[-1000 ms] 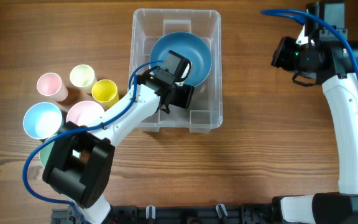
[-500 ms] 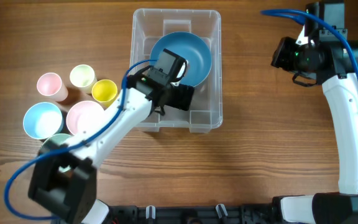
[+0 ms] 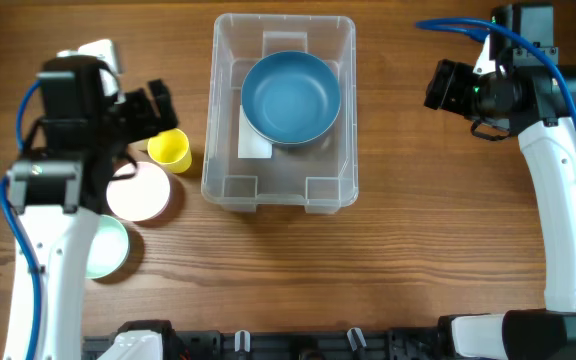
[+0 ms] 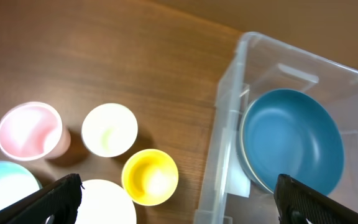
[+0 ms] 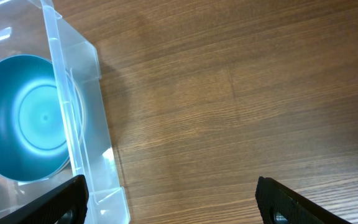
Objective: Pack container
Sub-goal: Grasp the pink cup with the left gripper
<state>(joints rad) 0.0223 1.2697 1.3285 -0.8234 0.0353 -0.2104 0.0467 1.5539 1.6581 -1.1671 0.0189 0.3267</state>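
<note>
The pink cup's opening point(image 4: 30, 131) faces the left gripper's spread fingers, so the left gripper should keep going toward the cup's rim point(image 4: 18, 157) until the fingers are on both sides of it, then close.
The clear plastic container point(image 3: 330, 185) stands at the table's middle back, with a white label point(image 3: 255, 142) on its floor. A blue bowl point(image 3: 290, 97) lies inside it. The bowl also shows in the left wrist view point(image 4: 291, 140) and the right wrist view point(image 5: 23, 118). My left gripper point(image 3: 154, 108) is open and empty, held above the cups to the left of the container point(image 4: 227, 118). Its fingers point(image 4: 58, 198) stand wide apart. My right gripper point(image 3: 446, 88) is open and empty, to the right of the container point(image 5: 73, 93) over bare wood.
Left of the container are a yellow cup point(image 4: 150, 176), a cream cup point(image 4: 109, 129), a pink cup point(image 4: 28, 129), a pale pink bowl point(image 3: 140, 190), a light blue bowl point(image 4: 2, 186) and a mint bowl point(image 3: 106, 248). My left arm hides some of them in the overhead view.
My left gripper has come out of the container and swung left above the cups. The blue bowl stays in the container. The right arm has barely moved.
</note>
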